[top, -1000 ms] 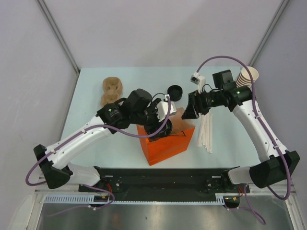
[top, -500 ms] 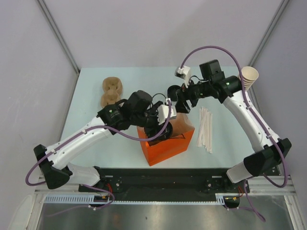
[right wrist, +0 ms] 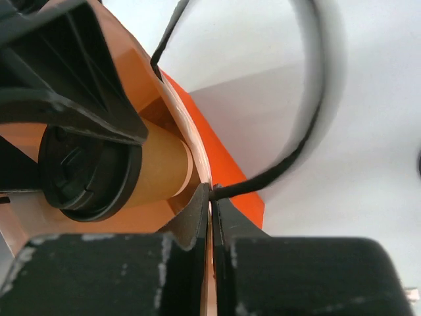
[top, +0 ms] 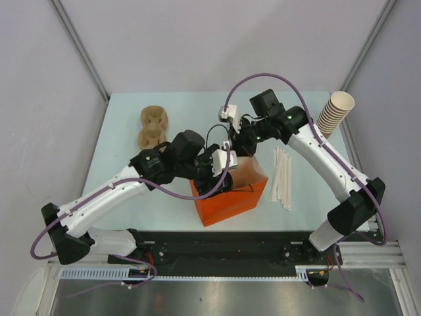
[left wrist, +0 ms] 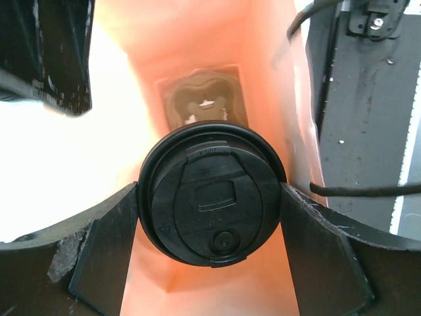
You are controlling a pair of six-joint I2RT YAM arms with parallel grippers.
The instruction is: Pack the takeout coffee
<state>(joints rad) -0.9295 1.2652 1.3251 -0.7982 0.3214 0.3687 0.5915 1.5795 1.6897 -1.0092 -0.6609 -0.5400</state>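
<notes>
The takeout coffee hangs crooked to the pulp carrier. Next, I swing my left gripper back and line the coffee up over the carrier's well before lowering it.
The takeout coffee, a brown paper cup under a black lid, hangs in the mouth of the orange bag. My left gripper is shut on it, one finger pressing each side of the lid. In the top view this gripper reaches into the bag from the left. My right gripper is shut on the bag's thin upper edge, pinched flat between its fingers at the far right rim. A brown pulp carrier lies at the bag's bottom.
A tall stack of tan paper cups stands at the back right. White sticks lie to the right of the bag. Brown pulp carriers sit at the back left. The bag's black cord handle crosses close by the right gripper's fingers.
My right arm moved a short way left from above the bag's far right corner to the bag's far rim and shut on its edge. The left arm, holding the coffee, barely moved.
</notes>
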